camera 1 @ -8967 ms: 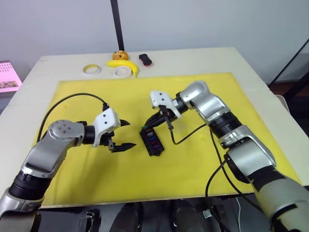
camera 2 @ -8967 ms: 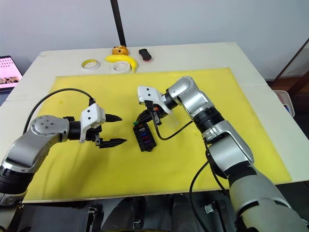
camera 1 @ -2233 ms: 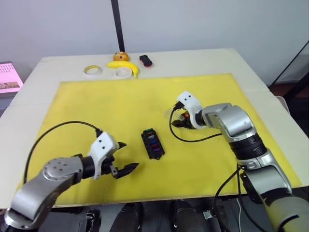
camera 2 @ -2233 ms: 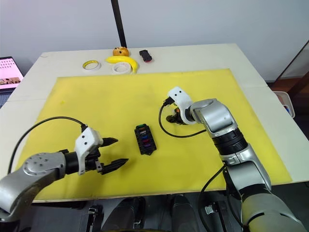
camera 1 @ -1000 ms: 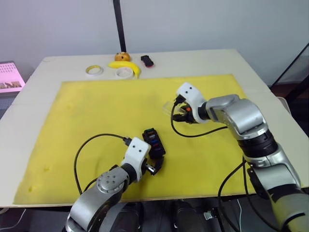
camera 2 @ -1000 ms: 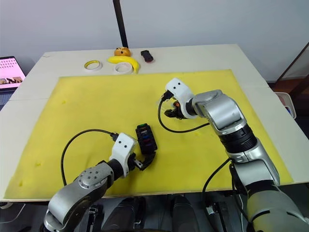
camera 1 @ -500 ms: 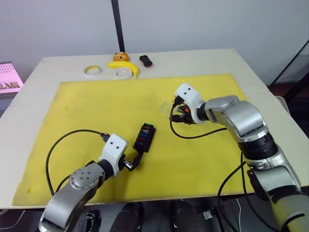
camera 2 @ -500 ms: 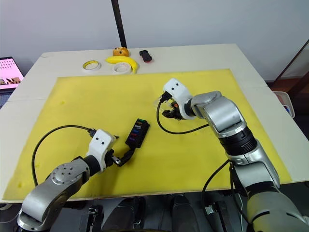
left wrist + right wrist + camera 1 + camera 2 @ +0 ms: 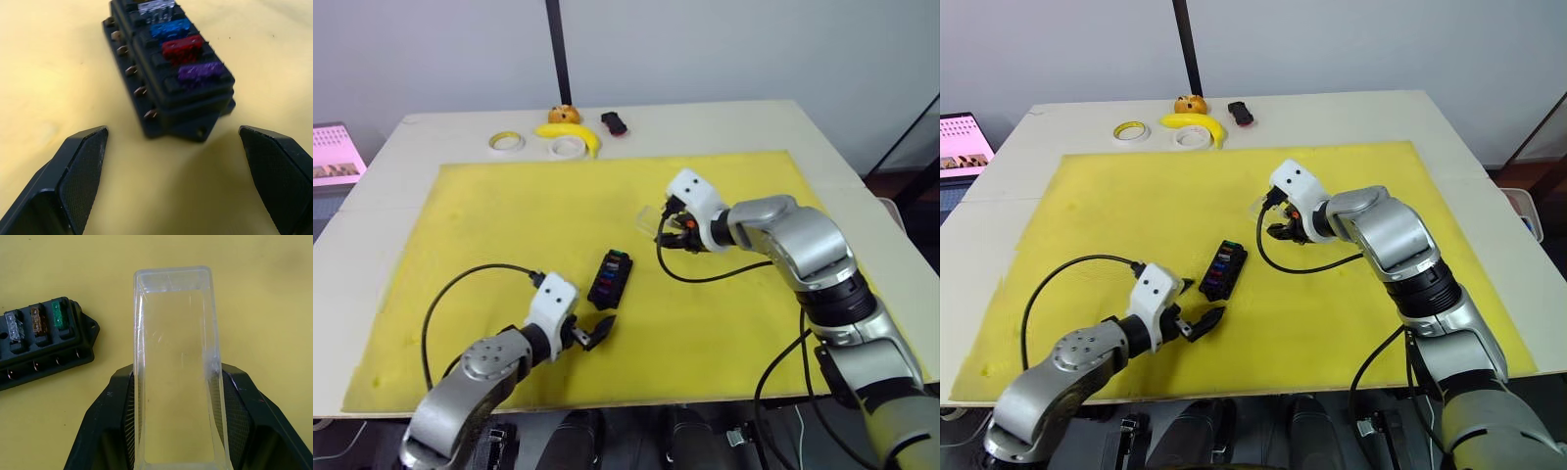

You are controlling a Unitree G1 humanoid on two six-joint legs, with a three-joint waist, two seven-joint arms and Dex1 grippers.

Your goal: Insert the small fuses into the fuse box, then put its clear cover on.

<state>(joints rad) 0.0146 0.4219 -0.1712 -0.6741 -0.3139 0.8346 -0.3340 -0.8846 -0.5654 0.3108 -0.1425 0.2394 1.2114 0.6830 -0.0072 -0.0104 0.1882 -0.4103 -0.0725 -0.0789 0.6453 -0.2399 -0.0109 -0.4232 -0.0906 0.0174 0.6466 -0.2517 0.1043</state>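
Note:
I expect the clear cover to leave the metal tabs outside when I push it down, because those tabs sit on a ledge below the fuses.
The black fuse box lies at a slant in the middle of the yellow mat. Small fuses sit in its slots: purple, red, blue and a green one at the far end. My left gripper is open just short of the box's near end, not touching it. My right gripper hovers beyond the box's far end, shut on the clear cover, which sticks out past its fingers.
At the table's back edge lie two tape rolls, a banana, a small orange thing and a black-and-red object. Black cables loop from both wrists over the mat.
My left gripper has come down by the fuse box's near end, still open. The right gripper has hardly moved and still holds the cover.

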